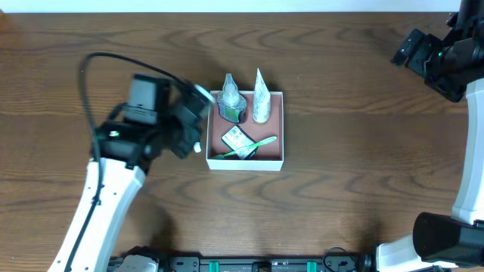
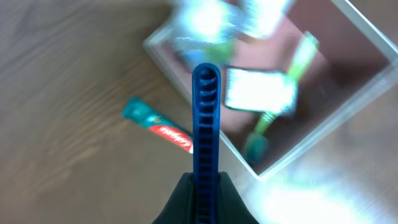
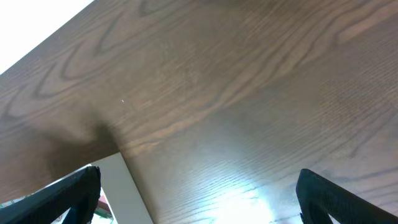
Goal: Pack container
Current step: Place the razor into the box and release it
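Observation:
The part of the box's bottom beside the green toothbrush (image 1: 268,153) is clear, so the robot's left gripper should go on over the box's side (image 1: 209,143) and let go of the blue stick there.
The container (image 1: 246,164) is a shallow square box with white walls and a reddish-brown inside, at the table's middle. It holds a clear bottle, a white tube (image 1: 229,102), a white packet (image 1: 237,138) and a green toothbrush (image 1: 255,145). My left gripper (image 1: 197,125) hovers at the box's left wall. In the left wrist view it (image 2: 205,186) is shut on a blue ridged stick (image 2: 205,118) that points over the box wall (image 2: 205,127). A green and red toothpaste tube (image 2: 158,127) lies on the table just outside that wall. My right gripper (image 1: 412,49) is open and empty at the far right back.
The right wrist view shows bare wood table (image 3: 217,93) between the wide-open fingers (image 3: 199,199). The right arm's base (image 1: 454,234) stands at the front right corner. A black cable (image 1: 98,64) loops above the left arm.

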Robot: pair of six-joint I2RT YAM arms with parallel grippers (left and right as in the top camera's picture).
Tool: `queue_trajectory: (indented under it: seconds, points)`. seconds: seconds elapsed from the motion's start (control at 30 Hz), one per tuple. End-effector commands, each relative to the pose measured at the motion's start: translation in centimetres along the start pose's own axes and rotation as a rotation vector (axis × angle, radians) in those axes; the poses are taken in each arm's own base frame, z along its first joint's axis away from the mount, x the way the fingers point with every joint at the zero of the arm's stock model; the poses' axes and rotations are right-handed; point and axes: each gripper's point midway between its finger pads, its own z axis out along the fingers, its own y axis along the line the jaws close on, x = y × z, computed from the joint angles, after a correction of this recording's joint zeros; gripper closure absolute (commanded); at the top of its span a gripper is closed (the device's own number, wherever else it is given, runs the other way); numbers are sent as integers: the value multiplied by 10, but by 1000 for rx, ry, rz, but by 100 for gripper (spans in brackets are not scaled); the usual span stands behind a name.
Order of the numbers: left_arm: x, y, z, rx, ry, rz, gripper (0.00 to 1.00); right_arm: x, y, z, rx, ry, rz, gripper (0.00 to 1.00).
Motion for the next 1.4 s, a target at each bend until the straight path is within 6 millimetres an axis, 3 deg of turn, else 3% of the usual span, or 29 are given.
queue_trajectory:
  seconds: [0.0,0.13,0.43,0.67,0.7,0.73,0.77,0.83,0.9,1.1,1.23,1.37]
  points:
    - [-7,-23,16,77,11,332,94,0,-2,0,0,2,22,1]
    - [-8,-42,42,151,48,495,94,0,-2,0,0,2,22,1]
    - [-12,-69,116,252,104,598,94,0,-2,0,0,2,22,1]
    - [-19,-91,144,282,88,698,94,0,-2,0,0,2,22,1]
    - [-19,-93,145,284,89,701,93,0,-2,0,0,2,22,1]
    - [-19,-94,144,283,90,704,86,0,-2,0,0,2,22,1]
    - [-21,-94,143,280,85,706,78,0,-2,0,0,2,22,1]
    - [-25,-93,138,269,72,699,74,0,-2,0,0,2,22,1]
    - [-32,-91,127,246,47,667,59,0,-2,0,0,2,23,1]
    - [-64,-78,65,110,-88,548,53,0,-2,0,0,2,22,1]
    - [-74,-50,13,-73,-157,418,53,0,-2,0,0,2,22,1]
    - [-62,-5,-21,-228,-169,169,43,0,-2,0,0,2,22,1]
